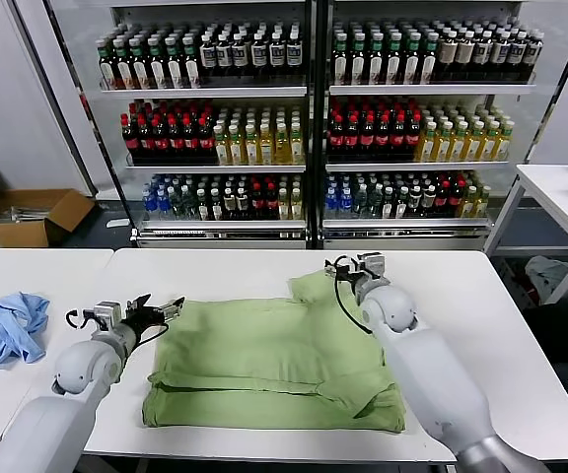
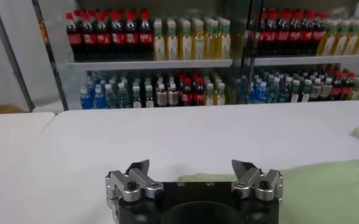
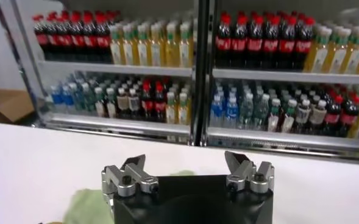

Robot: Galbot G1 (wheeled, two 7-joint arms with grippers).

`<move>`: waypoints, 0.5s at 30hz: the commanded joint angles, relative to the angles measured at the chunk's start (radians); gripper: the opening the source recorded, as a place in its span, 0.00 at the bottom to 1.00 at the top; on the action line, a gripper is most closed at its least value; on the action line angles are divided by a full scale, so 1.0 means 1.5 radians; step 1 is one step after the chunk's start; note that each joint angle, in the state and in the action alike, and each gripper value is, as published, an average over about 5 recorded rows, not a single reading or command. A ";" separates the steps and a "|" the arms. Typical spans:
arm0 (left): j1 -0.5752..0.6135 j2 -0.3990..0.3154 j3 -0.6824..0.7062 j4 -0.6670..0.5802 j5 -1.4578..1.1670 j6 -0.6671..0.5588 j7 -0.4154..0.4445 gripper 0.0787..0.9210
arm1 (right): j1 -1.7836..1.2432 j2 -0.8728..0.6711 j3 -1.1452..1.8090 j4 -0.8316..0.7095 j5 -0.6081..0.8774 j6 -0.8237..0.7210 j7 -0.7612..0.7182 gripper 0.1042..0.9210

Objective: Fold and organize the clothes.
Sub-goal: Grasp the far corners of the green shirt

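Observation:
The shirt's far corner (image 1: 308, 288) sticks out free in front of my open fingers, so my right gripper continues to go toward that corner and closes on its cloth (image 1: 319, 279).
The light green polo shirt (image 1: 274, 360) lies folded into a rough rectangle on the white table (image 1: 215, 271), one corner (image 1: 314, 286) sticking out at the far side; its collar, buttons and chest print are hidden. My left gripper (image 1: 156, 310) is open and empty, hovering just off the shirt's left edge. My right gripper (image 1: 355, 266) is open and empty above the shirt's far right corner. The left wrist view shows open fingers (image 2: 139, 170) over bare table, with green cloth (image 2: 331, 182) beside them. The right wrist view shows open fingers (image 3: 133, 165) and a bit of green cloth (image 3: 88, 207).
A light blue garment (image 1: 8, 328) lies crumpled on the adjoining table at the left. A drinks cooler (image 1: 314, 118) full of bottles stands behind the table. Another white table (image 1: 560, 197) is at the right. Cardboard boxes (image 1: 37, 217) sit on the floor, far left.

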 commanded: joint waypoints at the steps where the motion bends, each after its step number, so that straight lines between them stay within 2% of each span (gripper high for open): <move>1: -0.073 0.002 0.036 0.126 0.026 0.006 0.087 0.88 | 0.052 0.048 -0.017 -0.152 -0.034 0.030 -0.014 0.88; 6: -0.071 0.001 0.033 0.138 0.027 -0.004 0.117 0.88 | 0.055 0.060 -0.006 -0.164 -0.021 0.051 -0.018 0.88; 15: -0.080 -0.004 0.025 0.152 0.024 -0.015 0.123 0.88 | 0.059 0.075 -0.001 -0.178 -0.013 0.050 -0.011 0.88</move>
